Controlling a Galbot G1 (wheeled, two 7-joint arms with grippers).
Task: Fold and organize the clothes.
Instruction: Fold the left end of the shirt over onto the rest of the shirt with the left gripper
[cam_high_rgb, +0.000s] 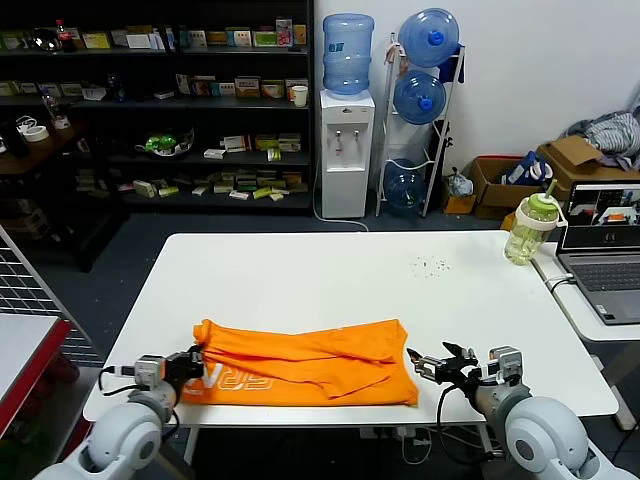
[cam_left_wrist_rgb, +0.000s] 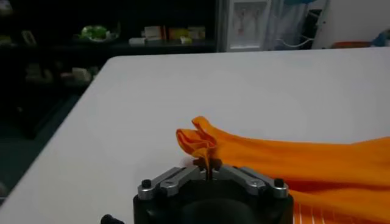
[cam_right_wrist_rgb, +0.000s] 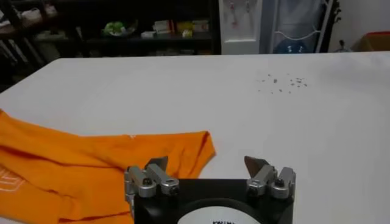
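My left gripper is at one end of the orange T-shirt, a long strip, so next I fold that end onto the T-shirt's end near my right gripper.
The orange T-shirt lies folded lengthwise along the white table's front, with white lettering showing near its left end. My left gripper is at the shirt's left end, shut on a pinch of orange fabric; in the left wrist view the jaws meet on a fold of the T-shirt. My right gripper sits just off the shirt's right end, open and empty; in the right wrist view its fingertips stand wide apart beside the T-shirt's corner.
A green-lidded bottle and a laptop stand at the table's back right. Small dark specks lie right of centre. A wire rack stands left. Shelves and a water dispenser stand behind.
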